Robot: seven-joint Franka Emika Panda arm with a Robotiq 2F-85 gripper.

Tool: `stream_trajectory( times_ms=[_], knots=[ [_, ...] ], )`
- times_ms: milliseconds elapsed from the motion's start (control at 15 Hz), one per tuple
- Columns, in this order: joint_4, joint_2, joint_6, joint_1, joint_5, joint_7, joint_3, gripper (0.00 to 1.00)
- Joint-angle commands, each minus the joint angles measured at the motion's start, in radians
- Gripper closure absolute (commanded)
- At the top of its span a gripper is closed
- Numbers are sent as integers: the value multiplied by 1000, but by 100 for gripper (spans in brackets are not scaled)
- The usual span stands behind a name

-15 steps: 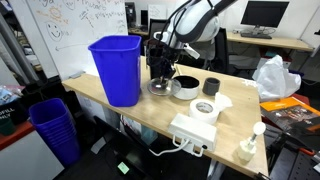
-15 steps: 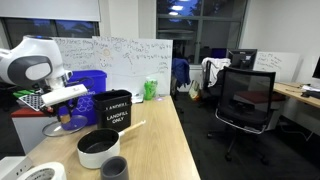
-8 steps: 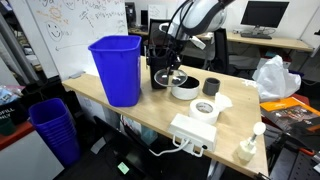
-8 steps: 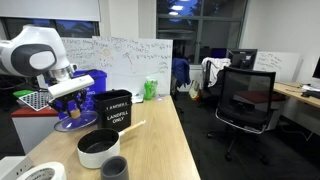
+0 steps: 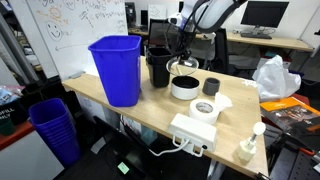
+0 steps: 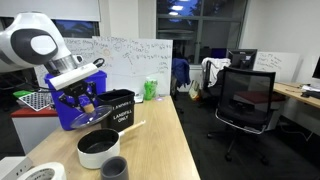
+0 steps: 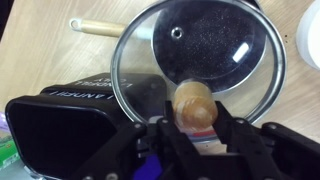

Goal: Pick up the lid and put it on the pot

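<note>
Next, I centre the lid over the pot before I lower it, because the lid is hanging off the pot's centre [image 6: 98,142] with its rim [image 7: 124,98] close to the tall black container.
My gripper [image 7: 192,120] is shut on the wooden knob of the lid [image 7: 240,75], a round glass disc with a metal rim. I hold the lid in the air above the pot. The pot is short, white and dark inside [image 5: 184,89] [image 6: 98,149]. In the wrist view its dark inside shows through the glass, and its wooden handle [image 7: 100,27] sticks out at the upper left. The lid sits a little off the pot's centre. The gripper also shows in both exterior views [image 5: 183,60] [image 6: 84,97].
A tall black container [image 5: 158,66] [image 7: 70,125] stands right beside the pot, with a blue bin [image 5: 116,68] beyond it. A small black cup [image 5: 211,87] and a white tape roll [image 5: 205,108] lie near the pot. A white power strip [image 5: 190,131] is at the table's front edge.
My gripper has carried the lid sideways and up, over the pot.
</note>
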Motion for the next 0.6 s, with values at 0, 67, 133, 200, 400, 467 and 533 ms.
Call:
stream_trajectory(
  times_ms=[0,67,133,200,400,467,533],
  knots=[
    [-1,-4,-4,2,-3,18,6,58],
    [-3,-4,-3,6,-3,29,7,58],
    [-4,-4,-3,8,-3,34,7,58],
    [-5,-4,-3,7,-4,35,6,58],
    [-5,-4,-3,6,-4,35,5,58],
    [-5,-4,-3,6,-4,35,5,58],
    [-5,-4,-3,6,-4,35,5,58]
  ],
)
